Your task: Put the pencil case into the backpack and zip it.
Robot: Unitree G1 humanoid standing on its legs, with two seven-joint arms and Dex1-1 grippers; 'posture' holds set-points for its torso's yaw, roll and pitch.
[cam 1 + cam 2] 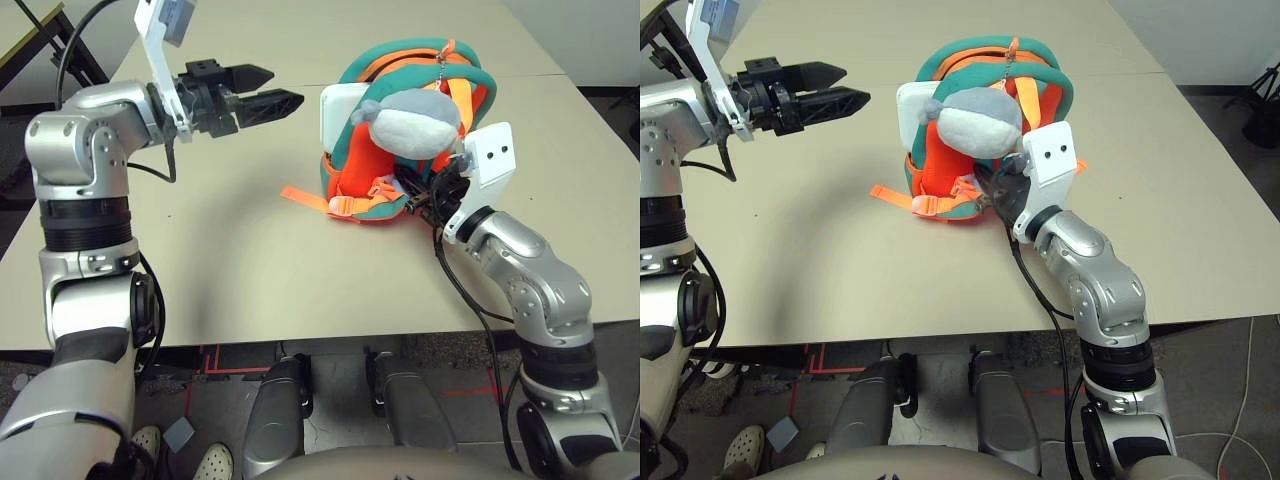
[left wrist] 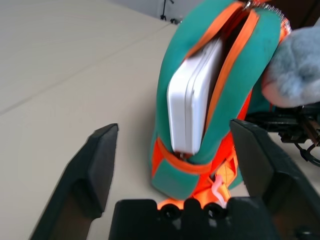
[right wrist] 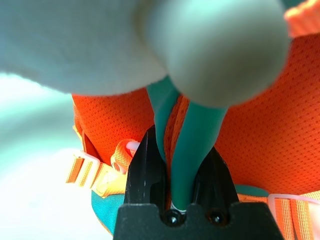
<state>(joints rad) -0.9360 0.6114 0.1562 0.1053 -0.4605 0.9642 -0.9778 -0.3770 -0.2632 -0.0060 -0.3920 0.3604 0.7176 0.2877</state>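
I expect the zipper to come along and slide closed when I pull the plush ball [image 1: 410, 124], because a chain links the plush ball to the zipper.
The orange backpack [image 1: 378, 165] with teal edging stands on the table [image 1: 230, 260], its top zipper open. The white pencil case [image 1: 337, 115] sits in the opening, one end sticking out toward my left gripper; the left wrist view shows this pencil case [image 2: 192, 95] upright between the teal lips of the backpack [image 2: 172, 55]. A grey-white plush ball [image 1: 412, 122] hangs on the near face. My left gripper [image 1: 285, 87] hovers open, a short gap left of the case. My right gripper [image 3: 181, 170] is shut on a teal strap [image 3: 192, 145] low on the backpack's near side.
An orange webbing strap with a buckle [image 1: 312, 198] trails on the table left of the backpack. The table's front edge [image 1: 300, 338] runs close below. A black frame [image 1: 40, 40] stands beyond the far left corner.
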